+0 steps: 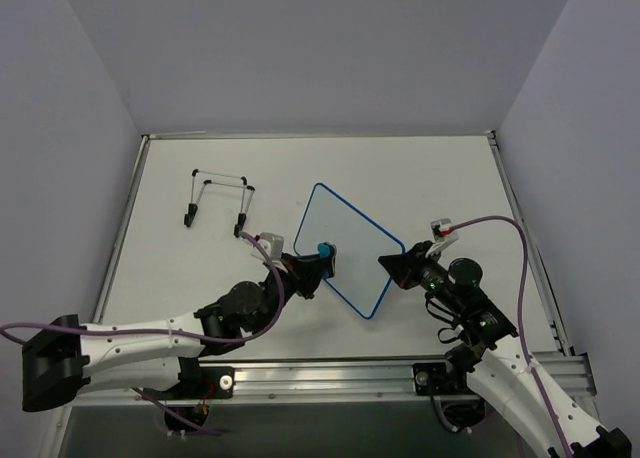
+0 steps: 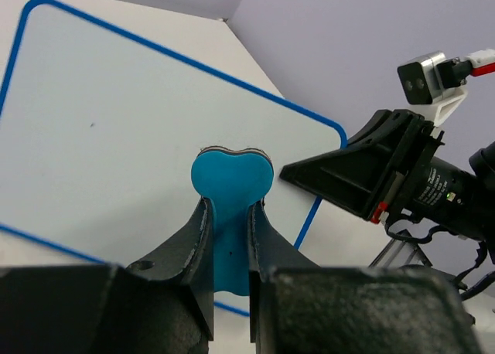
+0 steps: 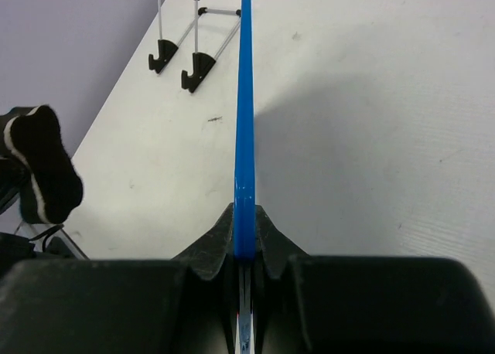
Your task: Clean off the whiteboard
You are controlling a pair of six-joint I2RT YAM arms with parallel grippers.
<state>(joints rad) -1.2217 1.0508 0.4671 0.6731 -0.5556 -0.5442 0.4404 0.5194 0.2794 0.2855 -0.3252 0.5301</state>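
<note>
The whiteboard's side is clean up to its blue rim, so my left gripper keeps lowering the eraser to the open table and lets go of it there.
The whiteboard, white with a thin blue rim, is held tilted above the table by its right corner. Its face shows no writing in the left wrist view. My right gripper is shut on its rim, which runs edge-on as a blue line between the fingers. My left gripper is shut on the blue bone-shaped eraser, whose head is held clear of the board's face near the left edge.
A silver wire stand sits on the table at the back left, also in the right wrist view. The table's raised edges run along both sides. The right arm's fingers show beside the board.
</note>
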